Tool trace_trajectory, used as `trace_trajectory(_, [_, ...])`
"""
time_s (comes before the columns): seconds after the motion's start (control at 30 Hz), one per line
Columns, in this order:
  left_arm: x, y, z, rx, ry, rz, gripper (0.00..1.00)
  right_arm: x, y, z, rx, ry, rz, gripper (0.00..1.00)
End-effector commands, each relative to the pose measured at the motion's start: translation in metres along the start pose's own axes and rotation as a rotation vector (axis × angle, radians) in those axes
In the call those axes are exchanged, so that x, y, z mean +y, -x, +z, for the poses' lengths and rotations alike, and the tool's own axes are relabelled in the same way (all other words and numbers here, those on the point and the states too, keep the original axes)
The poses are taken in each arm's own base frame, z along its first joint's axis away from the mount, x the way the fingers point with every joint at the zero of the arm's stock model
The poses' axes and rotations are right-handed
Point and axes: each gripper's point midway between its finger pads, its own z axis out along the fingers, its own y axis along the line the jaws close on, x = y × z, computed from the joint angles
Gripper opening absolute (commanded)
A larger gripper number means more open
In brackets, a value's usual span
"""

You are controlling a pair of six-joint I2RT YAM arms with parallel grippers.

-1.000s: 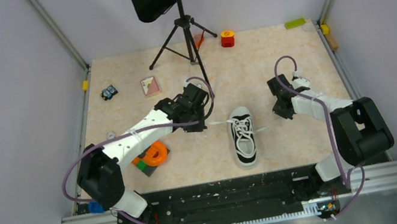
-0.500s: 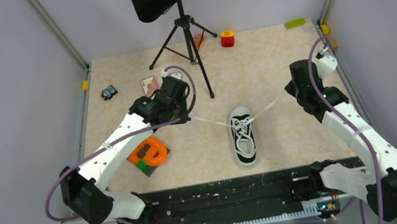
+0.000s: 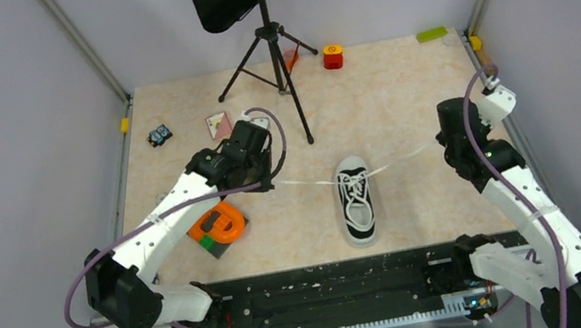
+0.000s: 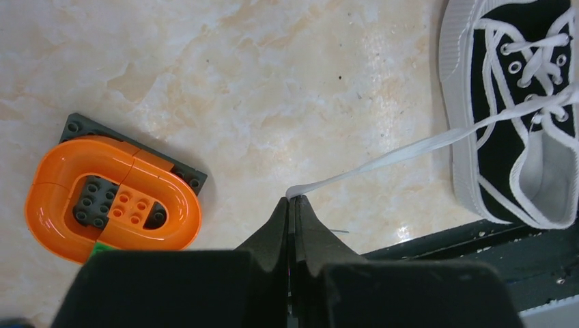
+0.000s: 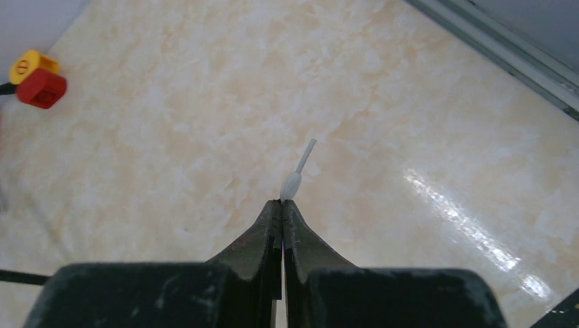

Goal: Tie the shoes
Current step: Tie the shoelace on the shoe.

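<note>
The laces [image 3: 404, 157] lean toward the shoe's far side. Next, my left gripper pulls its lace back toward the orange brick loop [image 3: 230, 222] to get the laces straight.
The shoe [image 3: 356, 201], a black low-top sneaker with a white toe cap, lies mid-table with its toe away from the arms; the left wrist view shows it [image 4: 519, 109] at the right edge. From its top eyelets one white lace [image 3: 304, 184] runs taut to the left and the other lace [image 3: 403, 157] taut to the right. My left gripper [image 3: 271, 183] is shut on the left lace's end [image 4: 292, 193]. My right gripper [image 3: 444, 141] is shut on the right lace near its tip [image 5: 298, 172], the aglet sticking out past the fingertips.
An orange brick loop on a dark plate [image 3: 218, 227] lies under my left arm, also the orange loop [image 4: 109, 198] in the left wrist view. A music stand tripod [image 3: 277, 59] stands behind the shoe. Small toys [image 3: 332, 56] and a card [image 3: 219, 126] dot the far side.
Both arms swung outward from beside the shoe, drawing the two laces from slack to taut. The right gripper travelled farthest, toward the right wall. The shoe stayed put.
</note>
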Motion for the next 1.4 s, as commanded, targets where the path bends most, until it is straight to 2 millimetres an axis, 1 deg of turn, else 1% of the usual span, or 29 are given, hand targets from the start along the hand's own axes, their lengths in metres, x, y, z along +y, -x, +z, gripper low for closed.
trace_trajectory(0.0, [-0.005, 0.0, 0.003, 0.001, -0.05, 0.082, 0.0, -0.037, 0.002, 0.01, -0.043, -0.121, -0.038, 0.0])
trace_trajectory(0.13, [0.002, 0.0, 0.006, 0.0, -0.034, 0.078, 0.0, -0.047, -0.001, 0.014, -0.041, -0.144, -0.04, 0.0])
trace_trajectory(0.3, [0.034, -0.003, 0.015, 0.023, 0.004, 0.028, 0.0, -0.058, -0.01, 0.018, -0.025, -0.167, -0.053, 0.0])
trace_trajectory(0.4, [0.046, -0.009, 0.02, 0.046, 0.007, -0.011, 0.0, -0.064, -0.023, 0.02, 0.005, -0.173, -0.059, 0.0])
trace_trajectory(0.53, [0.05, -0.018, 0.023, 0.066, 0.003, -0.055, 0.0, -0.072, -0.044, 0.023, 0.049, -0.182, -0.05, 0.0])
trace_trajectory(0.63, [0.052, -0.028, 0.025, 0.08, 0.008, -0.081, 0.0, -0.079, -0.054, 0.023, 0.068, -0.192, -0.048, 0.0])
trace_trajectory(0.73, [0.046, -0.043, 0.028, 0.116, -0.032, -0.107, 0.0, -0.087, -0.059, 0.022, 0.07, -0.21, -0.055, 0.0])
trace_trajectory(0.83, [0.046, -0.055, 0.031, 0.144, -0.04, -0.123, 0.0, -0.095, -0.062, 0.021, 0.064, -0.232, -0.069, 0.0])
trace_trajectory(0.93, [0.047, -0.059, 0.031, 0.151, -0.04, -0.125, 0.0, -0.103, -0.066, 0.022, 0.064, -0.256, -0.083, 0.0])
trace_trajectory(1.0, [0.051, -0.057, 0.029, 0.143, -0.02, -0.115, 0.0, -0.105, -0.068, 0.022, 0.068, -0.262, -0.072, 0.0])
trace_trajectory(1.07, [0.06, -0.05, 0.025, 0.127, 0.017, -0.117, 0.0, -0.102, -0.07, 0.023, 0.08, -0.248, -0.046, 0.0])
trace_trajectory(1.17, [0.064, -0.03, 0.017, 0.084, 0.009, -0.134, 0.0, -0.095, -0.058, 0.021, 0.06, -0.226, -0.024, 0.0])
trace_trajectory(1.23, [0.063, -0.022, 0.012, 0.067, -0.003, -0.139, 0.0, -0.093, -0.047, 0.021, 0.035, -0.232, -0.027, 0.0])
trace_trajectory(1.3, [0.066, -0.02, 0.012, 0.061, -0.002, -0.149, 0.0, -0.094, -0.039, 0.02, 0.019, -0.24, -0.034, 0.0])
trace_trajectory(1.37, [0.07, -0.025, 0.016, 0.079, 0.006, -0.168, 0.0, -0.097, -0.037, 0.02, 0.014, -0.249, -0.035, 0.0])
